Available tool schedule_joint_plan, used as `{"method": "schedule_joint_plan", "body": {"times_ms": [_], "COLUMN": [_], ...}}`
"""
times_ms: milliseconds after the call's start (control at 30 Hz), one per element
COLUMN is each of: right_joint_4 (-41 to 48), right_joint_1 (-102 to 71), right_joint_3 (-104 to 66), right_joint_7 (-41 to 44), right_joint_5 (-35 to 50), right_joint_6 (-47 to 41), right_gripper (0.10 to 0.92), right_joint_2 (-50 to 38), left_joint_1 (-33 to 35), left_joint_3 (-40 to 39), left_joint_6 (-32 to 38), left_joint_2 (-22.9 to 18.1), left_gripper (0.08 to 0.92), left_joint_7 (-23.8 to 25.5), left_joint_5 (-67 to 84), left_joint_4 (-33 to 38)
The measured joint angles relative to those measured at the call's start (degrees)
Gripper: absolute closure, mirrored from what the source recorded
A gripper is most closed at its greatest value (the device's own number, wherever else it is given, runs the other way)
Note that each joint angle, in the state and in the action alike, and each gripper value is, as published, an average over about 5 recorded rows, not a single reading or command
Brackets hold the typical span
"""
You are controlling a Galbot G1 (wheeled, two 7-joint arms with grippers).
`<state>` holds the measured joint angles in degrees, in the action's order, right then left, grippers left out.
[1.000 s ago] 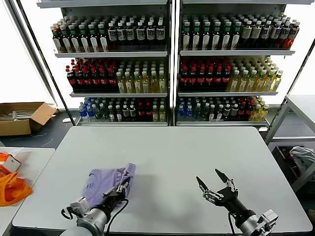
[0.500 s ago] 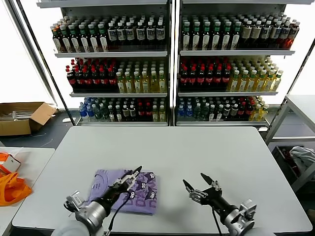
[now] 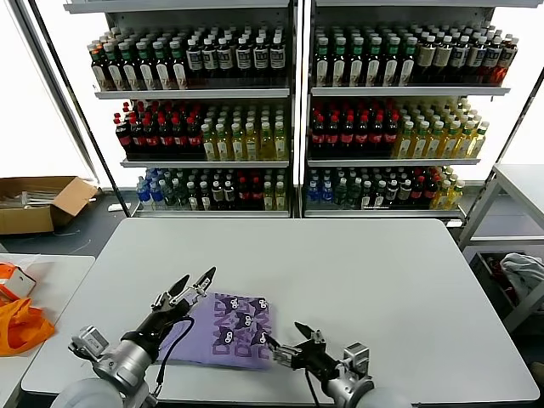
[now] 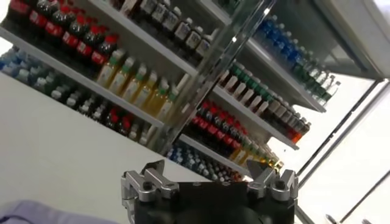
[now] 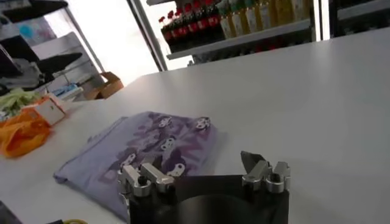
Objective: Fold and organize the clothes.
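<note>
My right gripper should grip the folded T-shirt (image 3: 223, 333) by its printed edge (image 3: 261, 338) and pull it to the middle of the table, because it lies off-centre, toward my left gripper's side.
One of the clothes, a lavender T-shirt (image 3: 223, 331) with a dark purple cartoon print, lies folded flat on the white table (image 3: 357, 272), near its front left. My left gripper (image 3: 194, 278) hovers open over the shirt's far left corner with nothing between its fingers. In the left wrist view the left gripper (image 4: 207, 178) points at the shelves, and only a sliver of the shirt (image 4: 33, 213) shows. My right gripper (image 3: 285, 336) stands open and low at the shirt's near right corner. The right wrist view shows the right gripper (image 5: 198, 169) empty, just short of the shirt (image 5: 149, 143).
Bottle shelves (image 3: 289, 110) stand behind the table. A side table at the left carries bright orange fabric (image 3: 21, 327), which also shows as orange fabric (image 5: 24, 131) in the right wrist view. A cardboard box (image 3: 38, 202) sits on the floor. A grey-white bundle (image 3: 523, 272) lies at the right.
My left gripper carried the shirt's edge over to the right, opened, let go and drew back to the left. The shirt now lies folded, print up. My right gripper moved left to the shirt.
</note>
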<state>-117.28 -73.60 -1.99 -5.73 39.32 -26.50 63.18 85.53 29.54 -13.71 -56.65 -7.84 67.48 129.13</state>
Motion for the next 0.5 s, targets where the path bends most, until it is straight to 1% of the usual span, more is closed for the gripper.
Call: {"method": "schedule_joint_plan", "body": {"times_ms": [67,167,500], "right_joint_4": [0.8,1.9,4.0], "right_joint_1": [0.9,2.2,4.9], "right_joint_3": [1.5,3.2,6.2], "right_joint_7": [-1.0,-2.1,-3.2], "right_joint_5": [0.0,0.0,0.3], "right_joint_6": [-0.5,-1.1,-2.2], "right_gripper": [0.218,0.279,0.572], "right_joint_2": [0.7,2.0,4.8], "left_joint_1": [0.3,0.3,1.4], "left_joint_3": [0.3,0.5,1.2], "left_joint_6": [0.1,0.2,0.0], "left_joint_2": [-0.1,-0.4,-1.4], "left_gripper": [0.177,0.177,0.177], "left_joint_7": [0.5,1.1,2.8], "left_joint_5": [-0.6,-1.4,-3.4], "left_joint_4": [0.1,0.2,1.1]}}
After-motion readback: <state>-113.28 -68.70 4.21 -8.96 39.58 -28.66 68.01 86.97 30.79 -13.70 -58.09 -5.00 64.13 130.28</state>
